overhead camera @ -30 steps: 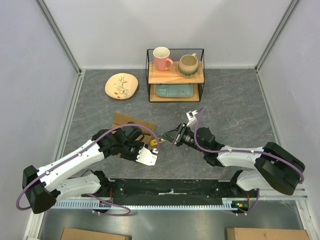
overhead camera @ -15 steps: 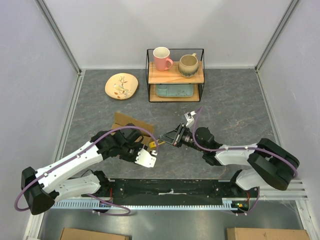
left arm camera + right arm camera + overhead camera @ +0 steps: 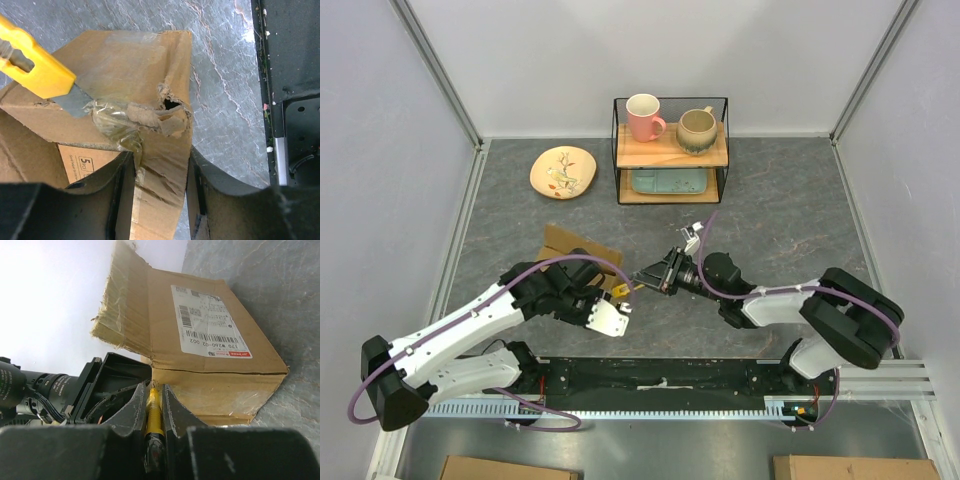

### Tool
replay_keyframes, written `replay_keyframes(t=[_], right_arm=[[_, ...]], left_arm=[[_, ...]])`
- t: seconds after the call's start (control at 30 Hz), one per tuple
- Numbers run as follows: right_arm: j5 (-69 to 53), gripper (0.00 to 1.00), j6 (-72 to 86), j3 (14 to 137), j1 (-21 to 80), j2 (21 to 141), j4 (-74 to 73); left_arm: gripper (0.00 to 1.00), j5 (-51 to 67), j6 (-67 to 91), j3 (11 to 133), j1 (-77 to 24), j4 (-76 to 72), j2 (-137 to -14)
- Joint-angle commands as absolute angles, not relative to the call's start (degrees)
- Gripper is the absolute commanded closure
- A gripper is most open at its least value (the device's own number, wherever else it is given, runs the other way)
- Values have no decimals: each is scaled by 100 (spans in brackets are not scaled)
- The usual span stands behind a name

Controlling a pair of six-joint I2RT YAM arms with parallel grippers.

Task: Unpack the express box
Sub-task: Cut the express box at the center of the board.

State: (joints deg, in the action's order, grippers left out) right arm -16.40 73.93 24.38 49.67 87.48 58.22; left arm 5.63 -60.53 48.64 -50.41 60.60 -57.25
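The robot's right gripper should back the cutter away before its left gripper turns the box [image 3: 582, 243], because the blade sits in the crumpled tape [image 3: 116, 120] close to the left gripper's fingers.
The express box [image 3: 570, 243], brown cardboard with torn clear tape, lies left of centre, mostly under my left arm. In the left wrist view my left gripper [image 3: 159, 200] is shut on a corner flap of the box [image 3: 145, 75]. My right gripper [image 3: 650, 276] is shut on a yellow box cutter [image 3: 623, 289]. Its grey blade [image 3: 75, 102] sits in the crumpled tape on the top seam, beside a ragged hole. In the right wrist view the cutter [image 3: 154, 412] points at the box's edge [image 3: 200, 385] under the white label [image 3: 210, 322], with one flap raised.
A wire rack [image 3: 670, 150] at the back holds a pink mug [image 3: 643, 116], a beige mug [image 3: 697, 128] and a green tray. A patterned plate [image 3: 563, 171] lies left of it. Plain cardboard boxes [image 3: 480, 467] show at the bottom edge.
My right gripper has moved left with the cutter, bringing the blade up to the box's seam. My left gripper has shifted slightly left with the box.
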Motion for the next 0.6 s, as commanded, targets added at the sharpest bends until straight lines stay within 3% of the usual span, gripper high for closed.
replay_keyframes(t=[0.0, 0.57], right_arm=[[-3630, 100, 6864, 1926, 5862, 8431, 3683], [-3666, 100, 7084, 1055, 5880, 7208, 3173]], left_arm=[[67, 431, -6267, 4913, -5063, 3542, -5889], [73, 255, -6144, 4711, -5063, 3516, -5871]])
